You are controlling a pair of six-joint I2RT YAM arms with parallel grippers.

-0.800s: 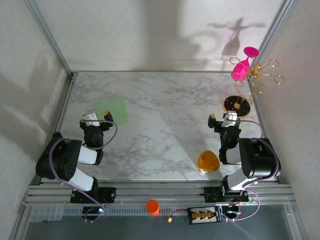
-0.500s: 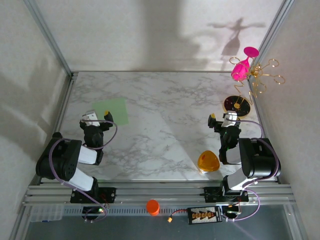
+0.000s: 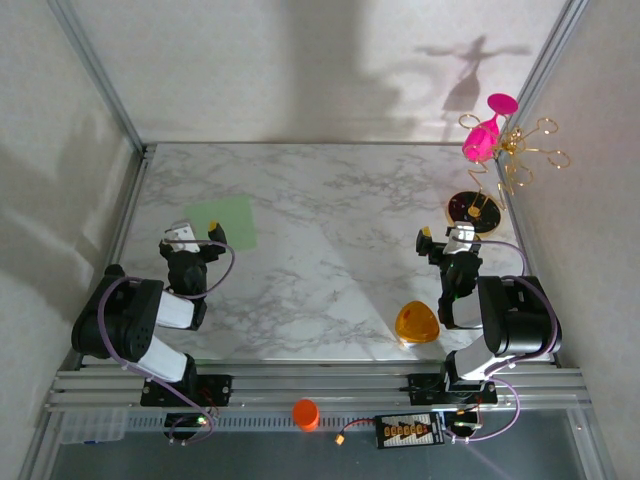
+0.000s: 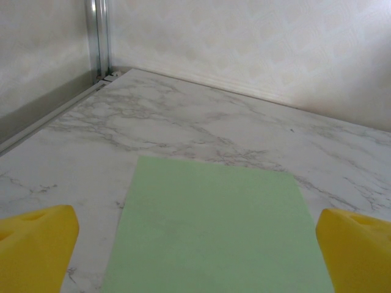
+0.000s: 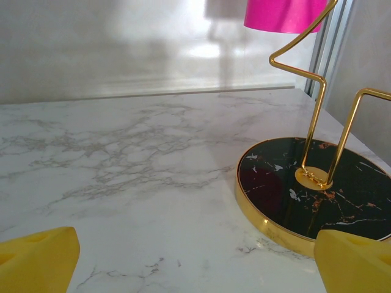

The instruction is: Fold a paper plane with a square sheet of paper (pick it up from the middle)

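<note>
The square sheet of paper [image 3: 237, 218] is a long way from the robot's right gripper, so next the left gripper slides the sheet over to the middle of the marble [image 3: 312, 248] before the folding starts.
The square sheet of paper [image 3: 224, 221], pale green and flat, lies on the marble table at the left. In the left wrist view the sheet [image 4: 214, 232] stretches out just ahead of my left gripper [image 4: 195, 253], whose yellow fingertips [image 4: 36, 244] stand wide apart at either side of its near edge, nothing held. From above, the left gripper [image 3: 195, 235] sits at the sheet's near left corner. My right gripper [image 3: 441, 236] rests open over bare marble on the right; its yellow fingertips [image 5: 36, 256] are far apart, nothing between them. No paper plane is to be seen.
A gold wire stand on a round black base [image 3: 474, 209] holds a pink cup [image 3: 482, 138] at the back right, close ahead of the right gripper. An orange rounded-triangle object [image 3: 417, 322] lies near the front right. Metal frame posts border the table [image 3: 330, 260].
</note>
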